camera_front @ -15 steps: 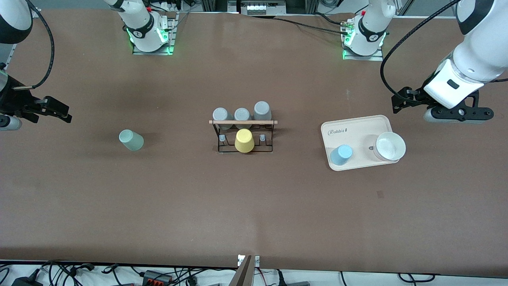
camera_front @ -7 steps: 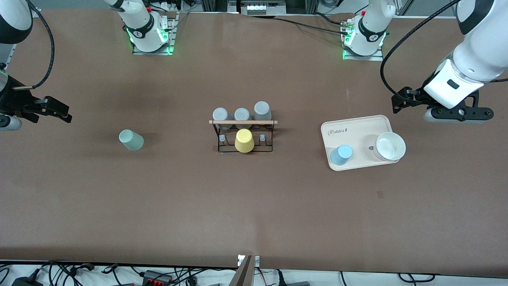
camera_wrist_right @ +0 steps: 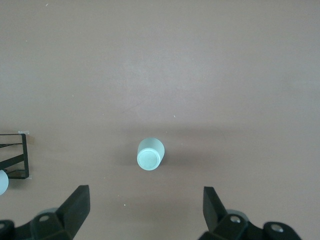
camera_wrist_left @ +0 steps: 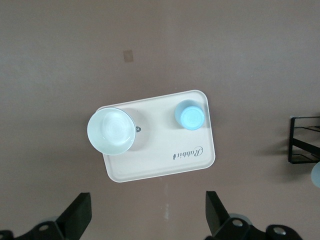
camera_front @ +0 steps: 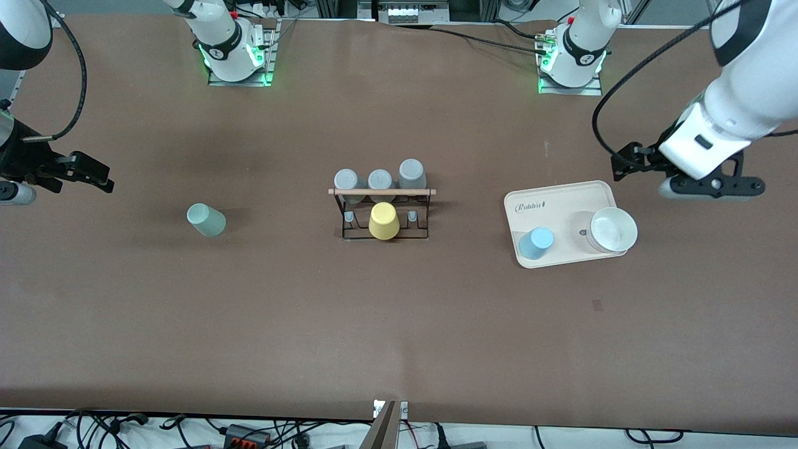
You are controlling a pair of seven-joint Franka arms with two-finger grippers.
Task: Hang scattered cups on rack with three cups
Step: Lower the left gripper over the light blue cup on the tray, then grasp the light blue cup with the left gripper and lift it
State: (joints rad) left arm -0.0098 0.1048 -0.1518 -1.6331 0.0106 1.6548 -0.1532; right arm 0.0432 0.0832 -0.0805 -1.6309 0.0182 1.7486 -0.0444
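Observation:
An empty peg (camera_front: 412,216) is close beside the yellow cup (camera_front: 384,221), so the yellow cup will move a little to the side when the robot hangs the light blue cup on that peg.
The pale mint cup (camera_front: 206,219) stands upside down on the table toward the right arm's end; it also shows in the right wrist view (camera_wrist_right: 150,154). The light blue cup (camera_front: 536,242) stands upside down on a cream tray (camera_front: 561,199), also in the left wrist view (camera_wrist_left: 190,115). The black wire rack (camera_front: 381,191) with its wooden rod stands mid-table. My left gripper (camera_front: 631,159) (camera_wrist_left: 146,210) is open and empty, up beside the tray. My right gripper (camera_front: 88,174) is open and empty, up over the table's end (camera_wrist_right: 145,200), apart from the mint cup.
A yellow cup (camera_front: 383,220) and three grey cups (camera_front: 380,179) sit on the rack. A white bowl (camera_front: 614,229) sits on the tray beside the blue cup. Parts of the rack show in the left wrist view (camera_wrist_left: 302,145) and the right wrist view (camera_wrist_right: 15,150).
My left arm has moved down slightly. The right arm and the cups have not visibly moved.

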